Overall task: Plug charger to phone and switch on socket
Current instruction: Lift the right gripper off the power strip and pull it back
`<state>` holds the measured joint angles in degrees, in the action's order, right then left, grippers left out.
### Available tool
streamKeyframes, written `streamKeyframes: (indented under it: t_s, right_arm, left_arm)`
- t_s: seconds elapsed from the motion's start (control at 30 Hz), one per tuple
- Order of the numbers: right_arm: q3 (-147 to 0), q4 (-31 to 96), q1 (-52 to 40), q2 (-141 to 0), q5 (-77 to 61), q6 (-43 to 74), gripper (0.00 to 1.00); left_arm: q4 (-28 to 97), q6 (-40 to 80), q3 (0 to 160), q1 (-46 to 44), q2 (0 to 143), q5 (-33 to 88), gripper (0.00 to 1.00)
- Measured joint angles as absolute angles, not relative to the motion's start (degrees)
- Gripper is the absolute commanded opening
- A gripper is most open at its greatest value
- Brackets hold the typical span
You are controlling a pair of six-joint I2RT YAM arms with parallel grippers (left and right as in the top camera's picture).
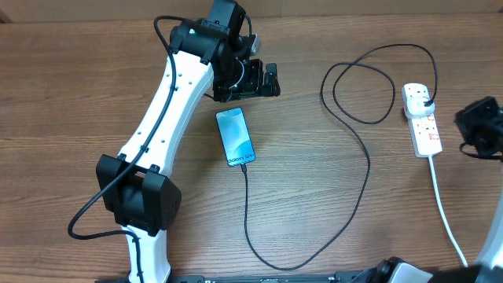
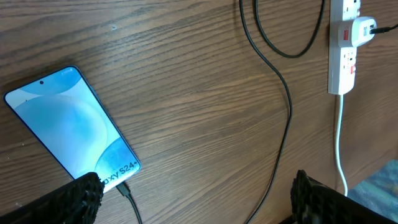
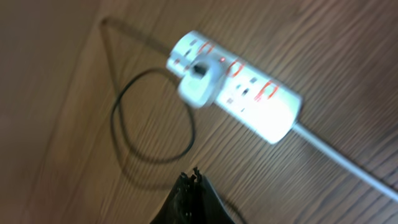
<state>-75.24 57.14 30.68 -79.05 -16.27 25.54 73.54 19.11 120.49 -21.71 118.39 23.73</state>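
Observation:
My right gripper is moving away, with the connector in the phone [image 1: 244, 167] and the white adapter in the socket strip, and should continue, opening over the clear wood [image 1: 334, 161].
The phone [image 1: 236, 136] lies flat with its blue-teal screen lit; it also shows in the left wrist view [image 2: 68, 127]. The charger cable [image 1: 366, 161] is thin and black, and its connector tip [image 2: 124, 190] sits in the phone's near end. The cable loops across the table to a white adapter [image 1: 420, 96] plugged into the socket strip [image 1: 425, 126]. My left gripper [image 1: 255, 82] is open and empty, above the table just beyond the phone's far end [image 2: 196, 199]. My right gripper [image 3: 194, 180] is shut and empty, hovering beside the strip [image 3: 233, 81].
The strip's white cord [image 1: 448, 216] runs toward the front right edge. A round cable loop [image 1: 360, 90] lies left of the strip. My left arm [image 1: 161, 118] stretches across the left half of the wooden table.

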Motion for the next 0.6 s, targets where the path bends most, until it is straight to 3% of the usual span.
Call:
streamKeyframes:
  t_s: [0.43, 0.6]
  right_arm:
    - [-75.24, 62.89, -2.31, -64.71, -19.9, 15.9, 0.04]
    - [-75.24, 66.41, -12.23, -62.89, -16.01, 15.2, 0.04]
  left_arm:
    - [77.73, 20.78, 120.49, -21.74, 118.39, 27.62, 1.0]
    - [82.35, 21.74, 120.49, -22.15, 117.51, 21.23, 0.99]
